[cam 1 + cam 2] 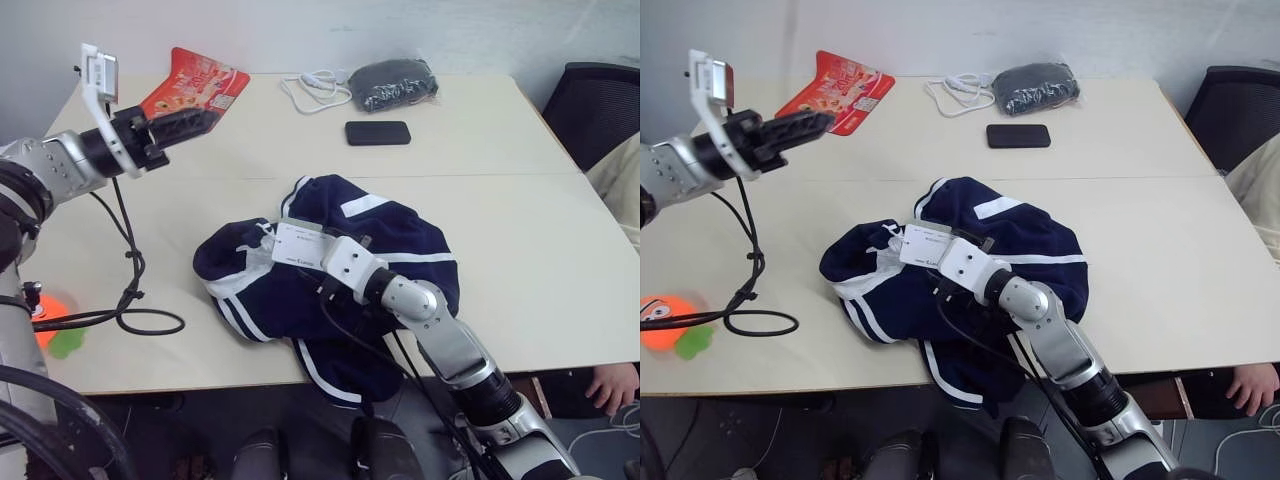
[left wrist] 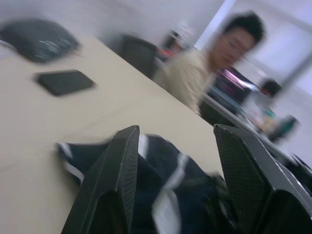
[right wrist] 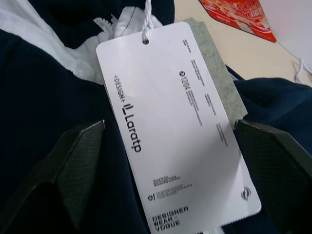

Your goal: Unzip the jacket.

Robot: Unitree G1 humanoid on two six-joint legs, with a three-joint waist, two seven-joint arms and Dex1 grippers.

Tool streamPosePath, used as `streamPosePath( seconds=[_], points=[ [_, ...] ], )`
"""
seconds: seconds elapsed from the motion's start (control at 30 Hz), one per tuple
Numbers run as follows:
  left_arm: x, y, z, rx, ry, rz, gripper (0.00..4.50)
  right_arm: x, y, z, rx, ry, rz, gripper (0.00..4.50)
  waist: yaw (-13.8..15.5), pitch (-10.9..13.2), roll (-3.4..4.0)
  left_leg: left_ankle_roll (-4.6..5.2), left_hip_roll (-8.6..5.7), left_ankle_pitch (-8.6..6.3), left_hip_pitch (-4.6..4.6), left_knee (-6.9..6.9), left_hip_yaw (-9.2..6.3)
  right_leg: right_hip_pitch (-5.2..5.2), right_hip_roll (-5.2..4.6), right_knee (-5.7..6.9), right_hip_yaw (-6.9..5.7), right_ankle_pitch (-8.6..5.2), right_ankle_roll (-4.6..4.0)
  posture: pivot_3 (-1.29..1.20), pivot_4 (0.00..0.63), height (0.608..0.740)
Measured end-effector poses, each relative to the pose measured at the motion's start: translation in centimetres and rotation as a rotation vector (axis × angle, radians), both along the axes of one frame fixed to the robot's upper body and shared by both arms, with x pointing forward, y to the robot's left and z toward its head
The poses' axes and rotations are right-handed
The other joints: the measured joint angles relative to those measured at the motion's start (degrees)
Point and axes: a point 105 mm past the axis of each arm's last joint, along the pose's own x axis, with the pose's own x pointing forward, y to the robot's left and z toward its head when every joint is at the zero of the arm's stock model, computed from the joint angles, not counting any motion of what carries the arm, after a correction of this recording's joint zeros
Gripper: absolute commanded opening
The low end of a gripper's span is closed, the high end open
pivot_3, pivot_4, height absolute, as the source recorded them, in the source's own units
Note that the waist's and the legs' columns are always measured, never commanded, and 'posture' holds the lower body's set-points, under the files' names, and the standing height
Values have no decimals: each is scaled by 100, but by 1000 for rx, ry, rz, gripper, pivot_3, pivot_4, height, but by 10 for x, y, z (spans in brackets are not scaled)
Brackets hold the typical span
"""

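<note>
The white paper tag (image 3: 175, 129) should draw its string tight and tug the zipper slider when I pull the tag, because the white string (image 3: 147, 20) leads to the collar.
The navy-blue jacket (image 1: 390, 235) with white stripes lies crumpled near the table's front edge, one part hanging over it. My right gripper (image 3: 168, 126) rests low over the jacket's collar side. Its fingers (image 3: 78, 151) stand wide open on either side of the white paper tag (image 3: 180, 146), which hangs from a white string. Nothing is clamped between them. The left gripper (image 1: 185, 125) is raised above the table's far left, apart from the jacket. Its two black fingers (image 2: 122, 165) are parted with nothing between them.
At the back of the table (image 1: 520, 250) lie a red packet (image 1: 200, 80), a white cable (image 1: 312, 90), a dark grey speckled bundle (image 1: 392, 83) and a black phone (image 1: 377, 132). A black cable (image 1: 140, 318) loops at front left by an orange toy (image 1: 658, 325). A person (image 1: 618, 185) sits at the right.
</note>
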Motion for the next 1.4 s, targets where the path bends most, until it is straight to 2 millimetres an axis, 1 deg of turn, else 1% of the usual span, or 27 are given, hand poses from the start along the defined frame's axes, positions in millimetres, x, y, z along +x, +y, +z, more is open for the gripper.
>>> streamPosePath(
  seconds=[0.07, 0.1, 0.13, 0.17, 0.2, 0.27, 0.33, 0.4, 0.47, 0.6, 0.77, 0.83, 0.97, 1.17, 1.27, 1.4],
  points=[
    [-5, 21, -18, 109, 8, 49, 2545, -3, 5, -1, -14, -20, 24, 4483, -91, 0, 0, -5, 4, 3, 13, -18, 2, -1, 0, 1, 0, 0, 0, 0, 150, 740],
    [-7, 27, -26, 161, 1, 59, 2545, -3, 7, -2, -21, -24, 31, 4483, -104, 0, 0, -7, 5, 4, 15, -23, 1, -1, 0, 2, 0, 0, 0, 0, 150, 740],
    [-9, 34, -34, 243, -37, 65, 2545, -4, 9, -5, -34, -25, 38, 4483, -106, 0, 0, -8, 5, 4, 17, -25, -1, -1, 0, 3, -1, 0, 0, 0, 150, 740],
    [-10, 37, -37, 284, -66, 65, 2545, -5, 11, -7, -40, -24, 43, 4483, -104, 0, 0, -8, 5, 4, 18, -26, -1, -1, -1, 4, 0, 0, 0, 0, 150, 740],
    [-11, 41, -43, 366, -126, 56, 2545, -5, 14, -9, -48, -32, 49, 4483, -103, 0, 0, -8, 4, 4, 18, -26, -2, -1, -2, 4, 1, 0, 0, 0, 150, 740],
    [-14, 44, -56, 502, -226, 19, 2545, -5, 20, -11, -51, -36, 53, 4483, -101, -1, -1, -7, 3, 4, 21, -26, -1, 1, -6, 6, 1, 0, 0, 0, 150, 740],
    [-17, 43, -69, 608, -306, -38, 2545, -3, 25, -13, -59, -41, 53, 4483, -86, -1, -3, -7, 3, 4, 20, -23, -3, 3, -6, 6, 0, 1, 0, 0, 150, 740],
    [-18, 37, -78, 694, -399, -107, 2545, -1, 27, -13, -71, -54, 46, 4483, -74, -4, -8, -7, 2, 4, 20, -15, -9, 10, -6, 6, -1, 1, 0, 0, 150, 740],
    [-18, 29, -82, 739, -487, -161, 2545, 1, 28, -10, -85, -87, 39, 4483, -72, -6, -10, -5, 1, 3, 20, -12, -9, 12, -8, 6, -1, 1, 0, 0, 150, 740],
    [-15, 17, -86, 761, -579, -196, 2545, 3, 30, 1, -95, -173, 23, 4483, -92, -6, -10, -5, 1, 3, 20, -14, -10, 11, -8, 7, -6, 1, 0, 0, 150, 740],
    [-12, 16, -82, 758, -608, -169, 2545, 6, 31, 8, -105, -228, 13, 4483, -111, -6, -10, -6, 2, 3, 21, -20, -9, 10, -8, 7, -7, 1, 0, 0, 150, 740],
    [-11, 16, -81, 755, -612, -152, 2545, 8, 31, 6, -131, -252, 16, 4483, -108, -6, -10, -5, 2, 3, 21, -20, -10, 10, -8, 7, -7, 1, 0, 0, 150, 740],
    [-9, 16, -80, 751, -620, -133, 2545, 8, 34, -7, -189, -267, 43, 4483, -107, -6, -10, -5, 1, 3, 21, -20, -9, 11, -9, 7, -7, 1, 0, 0, 150, 740],
    [-8, 12, -81, 746, -631, -136, 2545, 1, 42, -9, -200, -289, 83, 4483, -107, -6, -11, -5, 1, 3, 22, -19, -9, 11, -9, 7, -8, 1, 1, 0, 150, 740],
    [-7, 11, -83, 743, -629, -142, 2545, 5, 46, -11, -214, -314, 76, 4483, -109, -7, -11, -5, 2, 3, 22, -19, -10, 11, -9, 8, -12, 1, 0, 0, 150, 740],
    [-6, 9, -83, 739, -631, -140, 2545, 14, 47, -9, -236, -373, 49, 4483, -116, -7, -11, -5, 2, 3, 23, -20, -9, 11, -9, 9, -13, 1, 0, 0, 150, 740]
  ],
)
